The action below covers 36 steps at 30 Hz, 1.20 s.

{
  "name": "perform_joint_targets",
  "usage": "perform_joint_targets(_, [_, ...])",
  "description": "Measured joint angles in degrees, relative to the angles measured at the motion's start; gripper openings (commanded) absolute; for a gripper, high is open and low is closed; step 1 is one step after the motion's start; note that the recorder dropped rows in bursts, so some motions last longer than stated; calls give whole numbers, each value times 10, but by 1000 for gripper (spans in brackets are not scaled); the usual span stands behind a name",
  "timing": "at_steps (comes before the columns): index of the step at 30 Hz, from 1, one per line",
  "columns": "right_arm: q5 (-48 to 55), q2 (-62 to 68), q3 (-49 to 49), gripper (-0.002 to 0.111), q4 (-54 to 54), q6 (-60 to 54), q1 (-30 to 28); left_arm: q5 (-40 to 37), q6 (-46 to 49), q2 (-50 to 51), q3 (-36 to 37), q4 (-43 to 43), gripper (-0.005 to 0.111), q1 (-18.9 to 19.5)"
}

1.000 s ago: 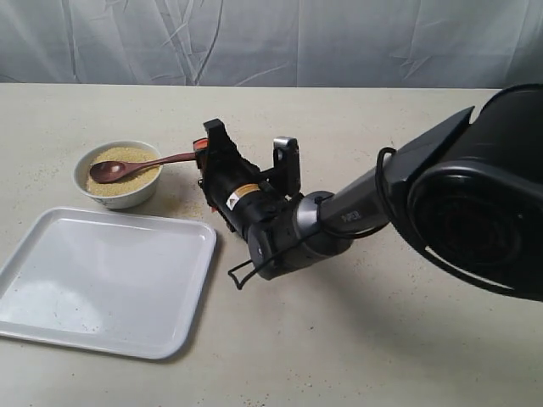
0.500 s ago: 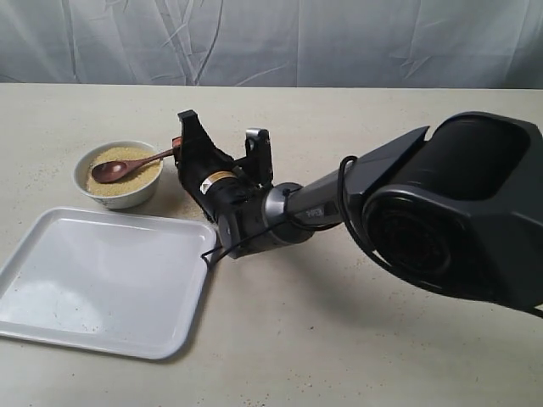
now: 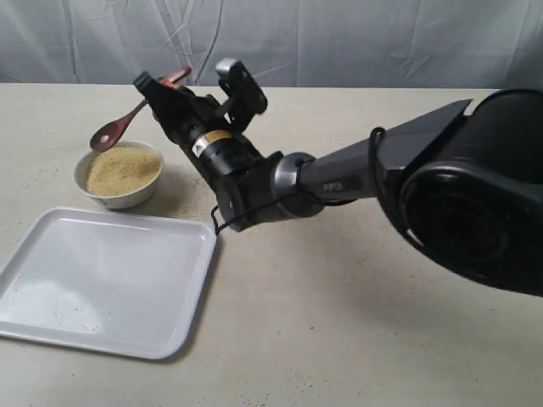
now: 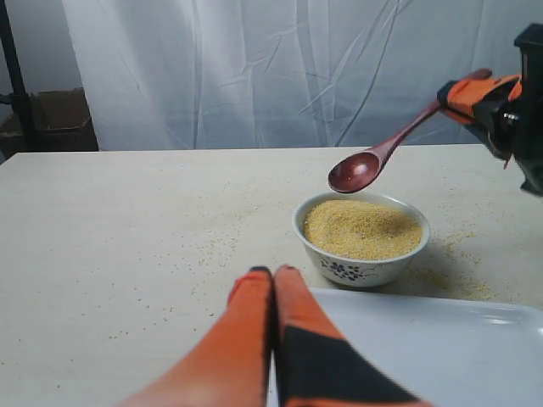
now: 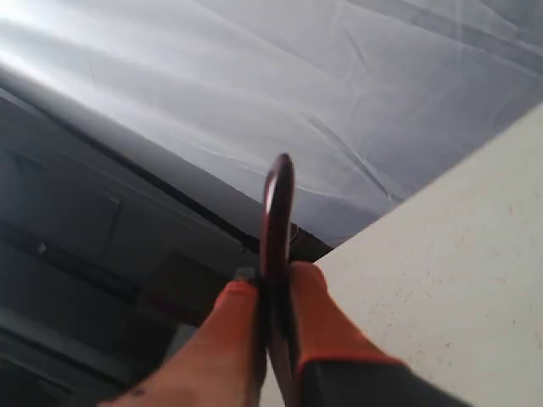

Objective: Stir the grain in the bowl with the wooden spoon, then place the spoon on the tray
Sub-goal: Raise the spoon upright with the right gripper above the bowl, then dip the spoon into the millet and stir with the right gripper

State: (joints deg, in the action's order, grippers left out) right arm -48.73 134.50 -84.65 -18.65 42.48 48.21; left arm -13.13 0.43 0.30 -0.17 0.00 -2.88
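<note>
The wooden spoon is tilted, with its head point(image 3: 107, 136) over the bowl's far rim. Next, my right gripper turns the spoon upright and moves it down into the grain point(image 3: 124, 171).
My right gripper point(image 3: 161, 83) is shut on the handle of the dark wooden spoon point(image 3: 119, 127), holding it in the air. Its oval head hangs just above the far rim of the white bowl point(image 3: 119, 195). Yellowish grain point(image 3: 122, 170) fills the bowl in a low mound. In the left wrist view the spoon point(image 4: 363, 165) hovers over the bowl point(image 4: 362, 263) and the grain point(image 4: 361, 229). In the right wrist view the spoon point(image 5: 277, 212) stands edge-on between the orange fingers point(image 5: 233, 318). The white tray point(image 3: 102, 280) lies in front of the bowl. My left gripper point(image 4: 273, 273) is shut and holds nothing, near the tray point(image 4: 441, 356).
Spilled grain point(image 4: 450, 284) is scattered on the beige table around the bowl. A white curtain point(image 3: 271, 38) hangs behind the table's far edge. The right arm point(image 3: 356, 174) stretches across the middle of the table from the right.
The right gripper has risen and swung left, lifting the spoon's head out of the grain to just above the bowl. The wrist has tilted upward.
</note>
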Motion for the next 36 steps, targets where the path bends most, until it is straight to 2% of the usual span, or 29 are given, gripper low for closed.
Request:
perform_joint_targets(6, [87,-69,-1,0,36,-247,-15,0,0,0,0,0,0,0])
perform_joint_targets(10, [131,-80,-2,0,49,-339,-18,0,0,0,0,0,0,0])
perform_joint_targets(25, [166,-9,-49,0,77,-363,-4,0,0,0,0,0,0,0])
perform_joint_targets(36, [201,-24,-78,0,81,-375,6,0,0,0,0,0,0,0])
